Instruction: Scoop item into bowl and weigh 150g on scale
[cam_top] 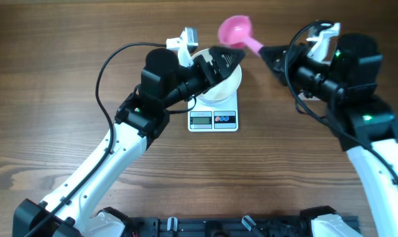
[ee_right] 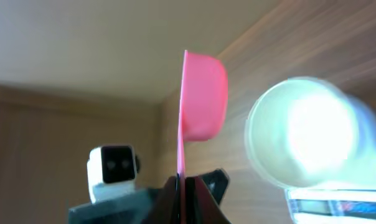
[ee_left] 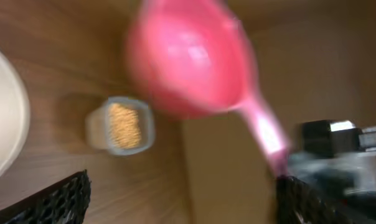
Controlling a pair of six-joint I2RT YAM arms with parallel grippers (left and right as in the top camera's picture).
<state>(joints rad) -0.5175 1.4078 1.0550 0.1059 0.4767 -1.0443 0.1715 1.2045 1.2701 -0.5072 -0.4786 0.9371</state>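
The pink scoop's handle (cam_top: 253,44) is held in my closed right gripper. My left gripper keeps moving back toward the scale's button panel (cam_top: 225,119) and closes its fingers to press.
A white bowl (cam_top: 219,85) stands on the white scale (cam_top: 213,113); my left gripper (cam_top: 230,58) hovers open over its far rim, hiding most of it. In the left wrist view the fingers (ee_left: 57,200) are spread wide with nothing between them, and the bowl's rim (ee_left: 4,118) shows at the left. Tan beans (ee_left: 124,124) fill a small clear tub (ee_left: 93,127) on the table beyond. My right gripper (cam_top: 268,52) is shut on the handle of a pink scoop (cam_top: 235,29), held in the air behind the bowl. In the right wrist view the scoop (ee_right: 203,96) stands edge-on above the right gripper (ee_right: 180,186), and its inside is hidden there.
The scale's display and button panel (cam_top: 213,119) face the front edge. In the right wrist view the bowl (ee_right: 300,130) is washed out by glare, so its contents cannot be made out. The left arm's wrist camera (ee_right: 113,167) sits close to the scoop's cup.
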